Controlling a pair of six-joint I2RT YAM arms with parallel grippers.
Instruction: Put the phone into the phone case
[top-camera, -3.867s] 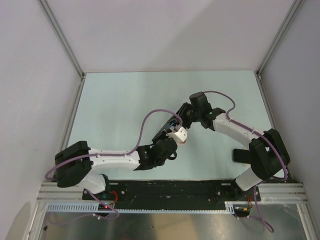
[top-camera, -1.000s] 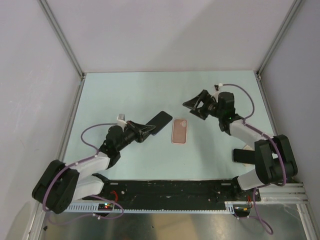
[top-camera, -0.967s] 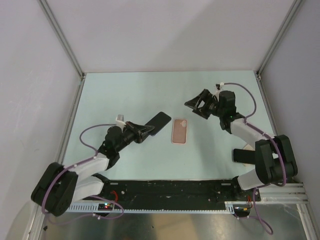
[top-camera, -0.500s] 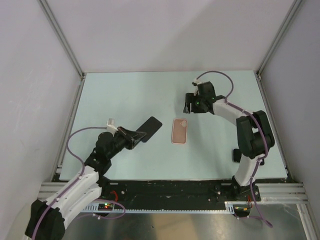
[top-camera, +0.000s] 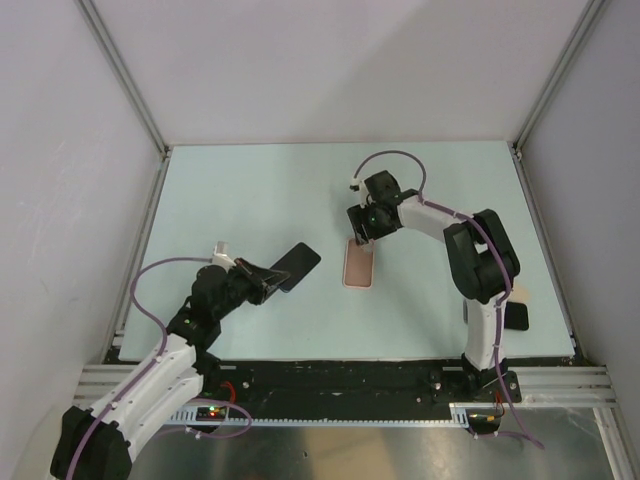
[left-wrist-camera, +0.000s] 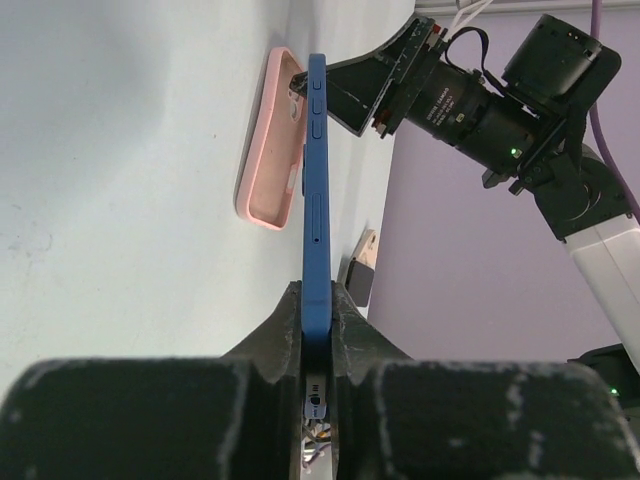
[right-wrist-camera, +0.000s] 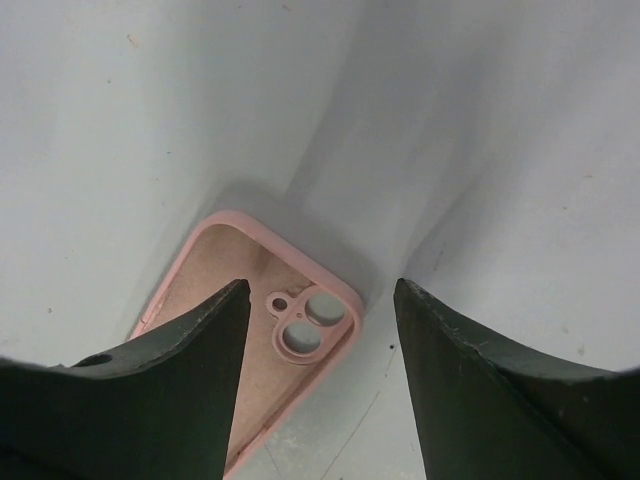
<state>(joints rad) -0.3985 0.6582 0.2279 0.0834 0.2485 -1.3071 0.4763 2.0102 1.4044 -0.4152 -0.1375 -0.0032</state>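
I should turn the case by its camera end (right-wrist-camera: 312, 324) with my right gripper to match the phone in my left gripper, because the phone case (top-camera: 358, 269) lies crooked to that phone.
The empty pale pink phone case (top-camera: 359, 267) lies open side up on the pale green table, camera cut-out at its far end. My left gripper (top-camera: 268, 279) is shut on the phone (top-camera: 300, 262) and holds it off the table, left of the case. In the left wrist view the phone (left-wrist-camera: 316, 190) shows edge-on as a blue strip between my fingers, with the case (left-wrist-camera: 268, 150) beyond it on the left. My right gripper (top-camera: 361, 234) is open over the case's far end. In the right wrist view the case (right-wrist-camera: 250, 330) lies between and below the spread fingers (right-wrist-camera: 180, 370).
A small black and peach object (top-camera: 516, 312) lies by the right arm's base, also seen in the left wrist view (left-wrist-camera: 358, 277). Grey walls and metal frame posts (top-camera: 130, 85) close in the table on three sides. A black rail (top-camera: 340, 378) runs along the near edge.
My right gripper has swung left and down from the right side to the case's far end. My left arm has drawn back a little toward the near left, still holding the phone.
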